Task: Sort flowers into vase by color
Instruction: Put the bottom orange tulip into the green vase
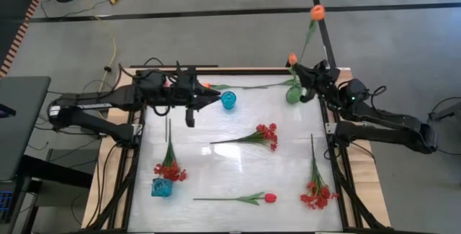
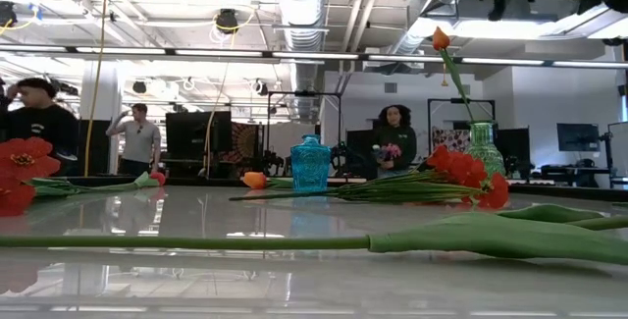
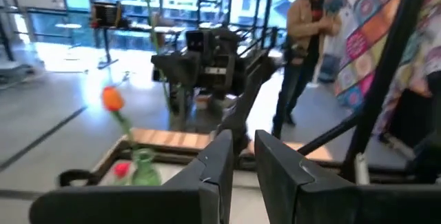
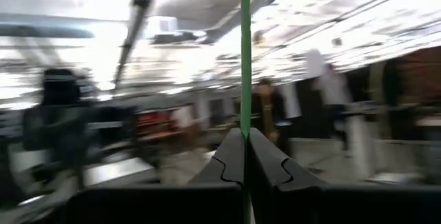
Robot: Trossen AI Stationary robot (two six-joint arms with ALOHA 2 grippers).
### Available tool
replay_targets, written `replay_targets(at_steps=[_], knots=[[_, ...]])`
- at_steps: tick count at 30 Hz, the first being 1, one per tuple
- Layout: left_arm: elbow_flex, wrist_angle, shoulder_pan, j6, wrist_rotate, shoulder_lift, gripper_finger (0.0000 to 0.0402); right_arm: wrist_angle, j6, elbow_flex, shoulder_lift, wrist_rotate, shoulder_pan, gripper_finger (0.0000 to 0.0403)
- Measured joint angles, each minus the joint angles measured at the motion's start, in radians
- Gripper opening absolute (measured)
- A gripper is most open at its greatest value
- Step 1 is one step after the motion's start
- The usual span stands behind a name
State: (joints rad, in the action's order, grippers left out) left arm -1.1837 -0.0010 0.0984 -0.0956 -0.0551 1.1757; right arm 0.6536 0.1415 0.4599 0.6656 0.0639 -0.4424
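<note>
My left gripper should hold the stem (image 1: 307, 39) below the leaf while my right gripper takes hold of it again, because my right gripper is holding the orange tulip low on its stem (image 1: 301, 59).
My right gripper (image 1: 305, 73) (image 4: 245, 141) is above the green glass vase (image 1: 292, 94) at the table's far right, shut on an orange tulip's thin green stem. That tulip's bud (image 1: 317, 11) is high up. A second orange bud (image 1: 292, 59) shows beside the gripper. In the low view an orange tulip (image 2: 441, 37) stands in the green vase (image 2: 481, 147). My left gripper (image 1: 216, 99) (image 3: 242, 162) is almost shut, next to the round blue vase (image 1: 228, 101). Another orange tulip (image 1: 206, 85) lies flat beside it. My right gripper pinches the orange tulip's stem (image 4: 244, 79) between its two fingers. The stem runs on past the fingertips as a straight line. How far along the stem the hold is, and whether its lower end is in the green vase, I cannot tell.
Three red blossom sprays lie on the table, mid (image 1: 268, 135), near left (image 1: 170, 169) and near right (image 1: 317, 192). A red-pink tulip (image 1: 269, 198) lies at the near edge, and a light blue vase (image 1: 162, 187) stands near left. People stand beyond the table (image 3: 306, 38).
</note>
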Motion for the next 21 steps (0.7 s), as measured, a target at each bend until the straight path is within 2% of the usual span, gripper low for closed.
replay_targets(at_steps=[3, 9, 15, 21], knots=[[0.0, 0.1, -0.008, -0.009, -0.022, 0.05, 0.0049, -0.003, 0.008, 0.023, 0.029, -0.066, 0.057, 0.0026], [0.001, 0.277, -0.009, -0.052, -0.036, 0.131, 0.0061, -0.009, -0.018, 0.088, 0.144, -0.069, 0.253, 0.0026], [0.0, 0.305, -0.007, -0.068, -0.092, 0.155, 0.012, 0.033, -0.042, 0.202, 0.318, -0.063, 0.397, 0.0026], [0.0, 0.349, -0.014, -0.052, -0.09, 0.165, 0.0186, 0.045, -0.031, 0.328, 0.482, -0.069, 0.425, 0.0026]])
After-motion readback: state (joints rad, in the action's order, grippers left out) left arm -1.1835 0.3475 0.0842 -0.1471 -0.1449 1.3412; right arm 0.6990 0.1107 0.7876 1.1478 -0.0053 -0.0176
